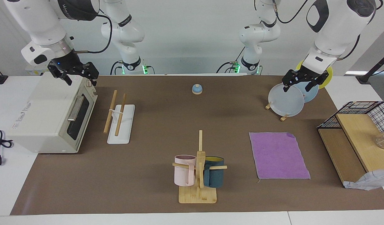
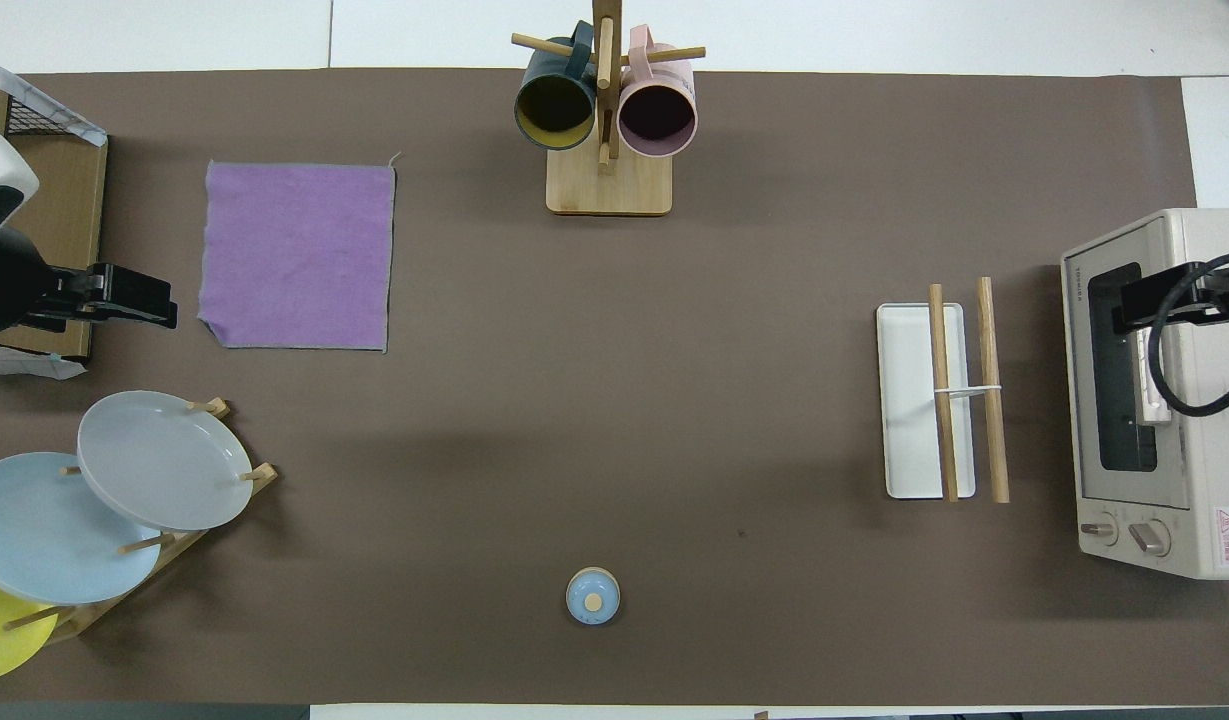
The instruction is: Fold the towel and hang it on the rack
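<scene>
My gripper will bring a hidden grey bottom side into view when it folds the purple towel (image 2: 297, 256) over, because a thin grey rim (image 2: 390, 286) runs around the towel.
The purple towel (image 1: 277, 156) (image 2: 296, 257) lies flat on the brown mat toward the left arm's end of the table, with one corner slightly curled. The rack (image 1: 120, 118) (image 2: 939, 400), two wooden rods over a white base, stands toward the right arm's end, beside the toaster oven. My left gripper (image 1: 297, 87) (image 2: 134, 300) hangs open and empty over the left arm's end of the table, apart from the towel. My right gripper (image 1: 81, 82) (image 2: 1134, 305) hangs open and empty over the toaster oven, apart from the rack.
A white toaster oven (image 1: 48, 118) sits at the right arm's end. A mug tree (image 1: 198, 175) with pink and teal mugs stands farthest from the robots. Plates on a stand (image 1: 287, 100), a small blue knob (image 1: 197, 89) and a wooden shelf with a wire basket (image 1: 360, 137) also stand here.
</scene>
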Controlling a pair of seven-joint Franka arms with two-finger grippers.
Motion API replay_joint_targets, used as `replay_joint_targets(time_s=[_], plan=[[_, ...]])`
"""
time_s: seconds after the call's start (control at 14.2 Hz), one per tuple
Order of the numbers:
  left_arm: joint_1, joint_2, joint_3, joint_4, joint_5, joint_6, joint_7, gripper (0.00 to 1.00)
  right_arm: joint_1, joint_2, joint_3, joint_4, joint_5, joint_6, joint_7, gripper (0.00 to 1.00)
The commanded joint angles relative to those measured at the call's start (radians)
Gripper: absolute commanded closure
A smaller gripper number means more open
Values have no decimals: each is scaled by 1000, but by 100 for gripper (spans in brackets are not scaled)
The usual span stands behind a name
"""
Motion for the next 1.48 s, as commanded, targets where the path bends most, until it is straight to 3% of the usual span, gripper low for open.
replay_joint_targets(time_s=[0.0,0.7,0.99,1.41], plan=[[-4,-21,8,-15,20,2,2,0,-9,-21,6,-29,18,23,-21,0],[-4,-24,8,-20,20,-16,2,0,52,-41,6,-74,30,54,3,0],[-4,-33,8,-17,20,-27,-1,0,65,-44,6,-102,189,121,49,0],[-3,-59,9,-56,21,-13,3,0,143,-53,6,-129,384,141,397,0]])
